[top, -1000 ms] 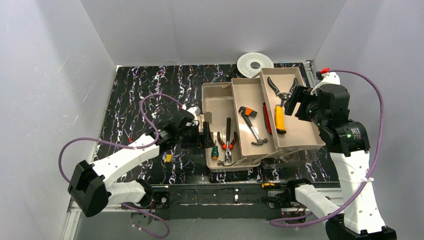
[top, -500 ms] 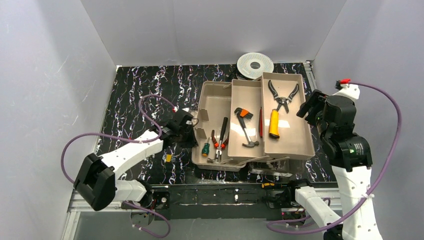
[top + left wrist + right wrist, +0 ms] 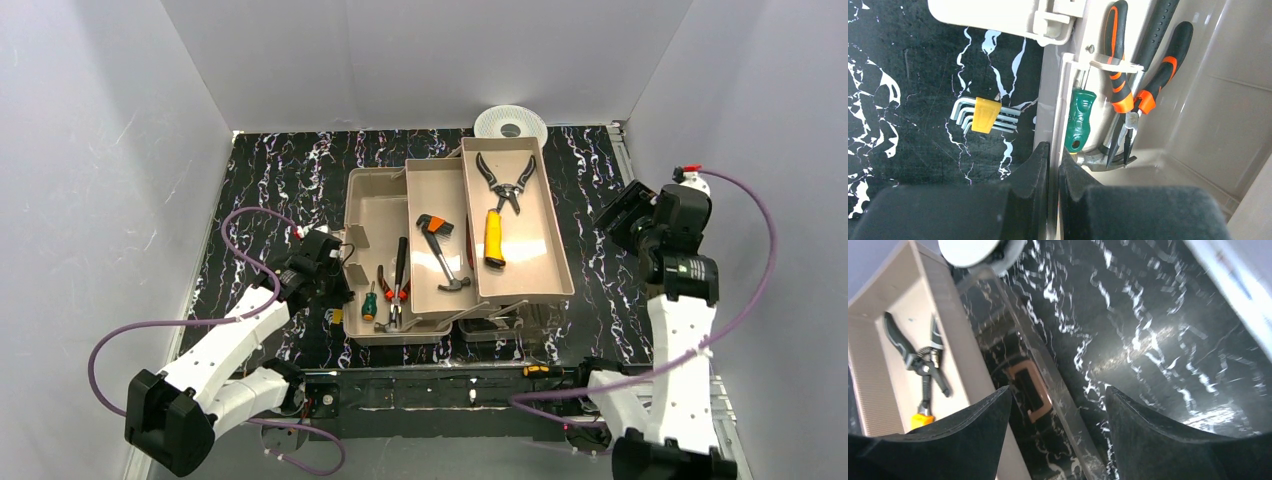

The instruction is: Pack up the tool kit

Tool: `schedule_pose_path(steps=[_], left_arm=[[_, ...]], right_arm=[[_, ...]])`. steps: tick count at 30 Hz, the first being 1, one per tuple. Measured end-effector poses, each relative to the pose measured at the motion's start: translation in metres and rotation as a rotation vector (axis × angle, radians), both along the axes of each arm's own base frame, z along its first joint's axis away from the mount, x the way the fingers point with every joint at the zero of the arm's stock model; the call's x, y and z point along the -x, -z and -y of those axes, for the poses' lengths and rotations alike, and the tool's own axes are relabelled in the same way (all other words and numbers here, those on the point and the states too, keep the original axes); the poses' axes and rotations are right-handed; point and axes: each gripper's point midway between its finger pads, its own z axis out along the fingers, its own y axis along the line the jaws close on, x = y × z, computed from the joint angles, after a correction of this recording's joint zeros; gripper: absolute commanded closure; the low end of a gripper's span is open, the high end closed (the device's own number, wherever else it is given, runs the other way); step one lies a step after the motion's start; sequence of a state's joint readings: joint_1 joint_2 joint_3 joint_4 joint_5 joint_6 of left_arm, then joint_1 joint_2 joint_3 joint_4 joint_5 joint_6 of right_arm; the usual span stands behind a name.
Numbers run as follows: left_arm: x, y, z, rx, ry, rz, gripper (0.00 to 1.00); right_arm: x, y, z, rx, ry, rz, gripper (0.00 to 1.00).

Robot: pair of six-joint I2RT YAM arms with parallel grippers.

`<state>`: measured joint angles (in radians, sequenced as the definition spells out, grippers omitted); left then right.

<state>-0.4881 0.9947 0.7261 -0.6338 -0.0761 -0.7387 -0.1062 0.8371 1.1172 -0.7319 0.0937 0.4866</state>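
Observation:
The translucent lid (image 3: 543,322) lies open beyond my left gripper's reach, so next my right gripper swings the lid's edge (image 3: 1052,382) over while my left gripper steadies the tray's side.
The tool kit box (image 3: 352,215) stands open mid-table with three beige trays fanned out. A hammer (image 3: 447,262) lies in the middle tray. Red pliers (image 3: 395,285) and a green screwdriver (image 3: 369,300) lie in the left tray. My left gripper (image 3: 335,283) is shut on that tray's left wall (image 3: 1052,100), one finger outside and one inside (image 3: 1054,160), close to the screwdriver (image 3: 1079,117), pliers (image 3: 1128,95) and a hammer head (image 3: 1098,159). My right gripper (image 3: 618,215) hangs open to the right of the box, apart from it (image 3: 1058,390), above the box's translucent lid and tan handle (image 3: 1030,390).
A black-handled tool and a yellow-handled one lie in the right tray (image 3: 955,325). A round white spool (image 3: 510,124) sits behind the box. A yellow-clipped hex key set (image 3: 985,114) lies on the black marbled mat just left of the box. White walls enclose three sides.
My left gripper closed on the tray wall and drew back to the left, and the whole box slid left with it. The right arm pulled away to the right.

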Motion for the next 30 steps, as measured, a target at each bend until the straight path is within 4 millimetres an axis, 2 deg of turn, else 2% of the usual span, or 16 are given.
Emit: schedule_pose_path(steps=[5,12,15,18,20,24,27,30], left_arm=[[-0.001,0.000,-0.002,0.004,-0.013,-0.005,1.00],[-0.001,0.000,-0.002,0.007,0.007,-0.002,1.00],[-0.001,0.000,-0.001,0.007,0.027,-0.002,1.00],[0.000,0.000,-0.001,0.004,0.044,-0.005,1.00],[0.000,0.001,0.001,0.006,0.059,-0.008,1.00],[-0.001,0.001,0.002,0.010,0.076,-0.013,1.00],[-0.003,0.002,0.002,0.008,0.084,-0.017,1.00],[-0.003,0.002,0.003,0.010,0.089,-0.016,1.00]], right_arm=[[-0.018,0.063,-0.013,-0.223,-0.082,-0.122,0.25],[-0.023,0.118,-0.062,-0.501,-0.293,-0.175,0.30],[-0.024,0.129,-0.073,-0.561,-0.356,-0.203,0.33],[-0.031,0.133,-0.077,-0.565,-0.399,-0.199,0.39],[-0.033,0.137,-0.079,-0.551,-0.421,-0.203,0.39],[-0.035,0.158,-0.087,-0.492,-0.454,-0.279,0.40],[-0.038,0.174,-0.095,-0.405,-0.474,-0.354,0.54],[-0.038,0.182,-0.096,-0.325,-0.473,-0.383,0.57]])
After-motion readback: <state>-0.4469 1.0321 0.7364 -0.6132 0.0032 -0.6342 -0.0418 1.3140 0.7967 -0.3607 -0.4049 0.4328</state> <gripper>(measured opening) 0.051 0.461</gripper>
